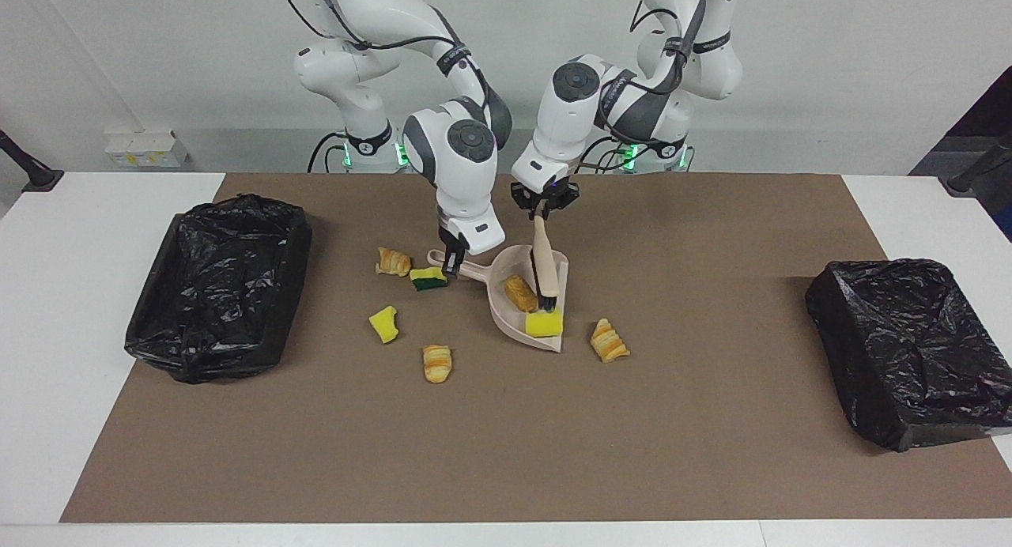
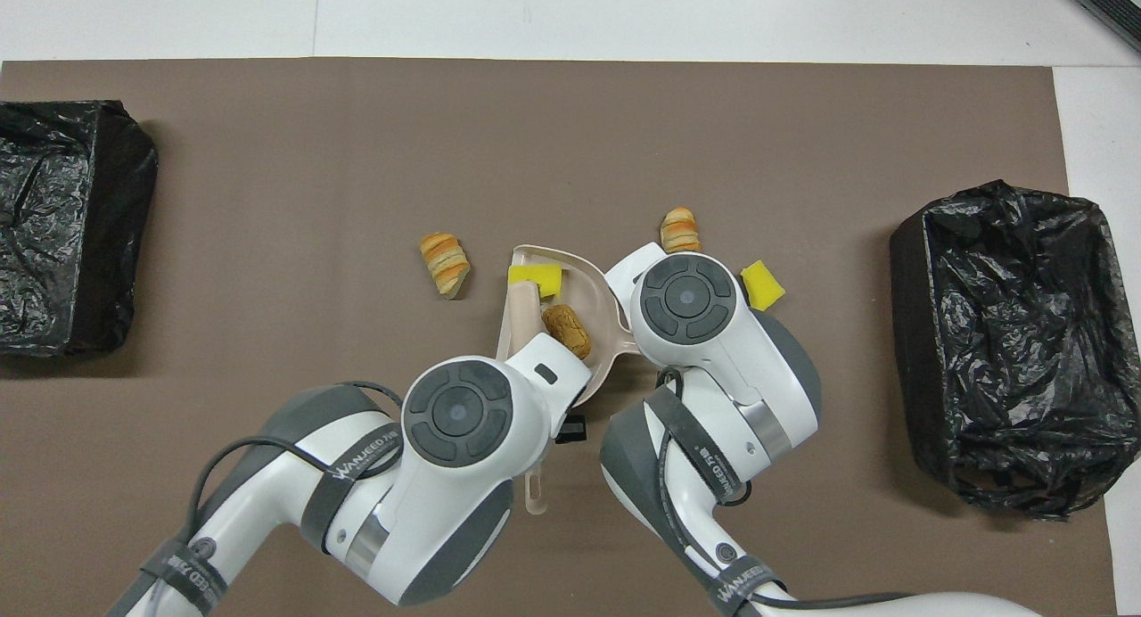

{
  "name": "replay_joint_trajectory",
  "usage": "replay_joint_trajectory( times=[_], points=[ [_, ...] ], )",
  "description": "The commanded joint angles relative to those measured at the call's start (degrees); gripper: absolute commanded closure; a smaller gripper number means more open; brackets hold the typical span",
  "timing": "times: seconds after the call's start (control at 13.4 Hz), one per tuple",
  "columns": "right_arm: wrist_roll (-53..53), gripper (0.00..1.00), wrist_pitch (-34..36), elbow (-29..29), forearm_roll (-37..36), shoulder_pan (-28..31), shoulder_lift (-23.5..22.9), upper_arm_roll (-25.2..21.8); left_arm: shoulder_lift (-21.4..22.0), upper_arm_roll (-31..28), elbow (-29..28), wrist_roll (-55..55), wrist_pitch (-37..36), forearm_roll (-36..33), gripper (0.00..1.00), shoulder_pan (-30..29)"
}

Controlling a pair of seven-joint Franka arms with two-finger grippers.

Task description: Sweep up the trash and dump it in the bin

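Note:
I can see a pastry [image 2: 445,265] outside the dustpan's open edge and the brush inside. Next, my left gripper moves the brush behind that pastry [image 2: 417,255] before sweeping it in.
My right gripper [image 1: 453,264] is shut on the handle of the beige dustpan [image 1: 506,318], which rests on the brown mat. My left gripper [image 1: 542,210] is shut on the handle of the beige brush [image 1: 542,258]; its black bristles stand inside the pan. A pastry [image 1: 520,292] and a yellow sponge chunk [image 1: 544,323] lie in the pan; they also show in the overhead view, the pastry [image 2: 568,329] and the sponge chunk [image 2: 535,279]. On the mat lie three pastries [image 1: 609,341] [image 1: 436,363] [image 1: 393,262], a yellow sponge chunk [image 1: 383,323] and a green-faced sponge chunk [image 1: 428,278].
A black-lined bin [image 1: 217,286] stands at the right arm's end of the table. Another black-lined bin [image 1: 909,345] stands at the left arm's end. The brown mat [image 1: 711,420] covers the table's middle.

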State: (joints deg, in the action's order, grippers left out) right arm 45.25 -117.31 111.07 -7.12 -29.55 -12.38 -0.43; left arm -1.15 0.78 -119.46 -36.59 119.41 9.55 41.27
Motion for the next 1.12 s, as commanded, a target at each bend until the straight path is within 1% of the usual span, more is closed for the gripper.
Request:
replay_joint_trajectory(
  times=[0.0,0.15,0.3,0.37,0.45,0.6,0.75,0.89,1.04],
  points=[
    [1.42,1.0,-1.43,1.87,-0.96,0.72,1.48,0.43,0.1,-0.51,-0.08,11.13,-1.2,0.03,1.0,-7.66],
    [1.16,1.0,-1.43,1.87,-0.96,0.64,1.48,0.43,-0.78,-0.51,-0.08,24.22,0.12,-0.05,1.0,-14.7],
    [1.5,1.0,-1.69,2.13,-0.96,1.16,1.48,0.51,-2.09,-0.6,-0.16,30.41,2.49,-1.1,1.0,-19.97],
    [1.6,1.0,-2.74,2.83,-0.96,1.77,1.57,0.51,-3.14,-0.51,-0.08,33.22,2.93,-4.42,1.0,-21.39],
    [1.6,1.0,-3.71,3.45,-0.96,1.78,1.57,0.51,-3.94,-0.51,-0.08,34.9,3.2,-5.75,1.0,-22.36],
    [0.98,1.0,-5.46,4.33,-0.96,1.43,1.31,0.43,-5.52,-0.51,-0.34,35.8,3.29,-6.03,1.0,-22.03],
    [1.07,1.0,-6.26,4.86,-0.96,1.69,1.31,0.43,-5.53,-0.16,-0.95,35.53,2.85,-5.94,1.0,-20.28],
    [1.07,1.0,-6.44,4.86,-0.96,1.78,1.31,0.43,-4.83,-0.16,-2.35,34.48,2.58,-5.94,1.0,-16.76],
    [0.98,1.0,-6.44,4.86,-0.96,1.78,1.31,0.43,-3.95,-0.07,-3.24,29.84,1.45,-5.94,1.0,-11.41]
  ],
)
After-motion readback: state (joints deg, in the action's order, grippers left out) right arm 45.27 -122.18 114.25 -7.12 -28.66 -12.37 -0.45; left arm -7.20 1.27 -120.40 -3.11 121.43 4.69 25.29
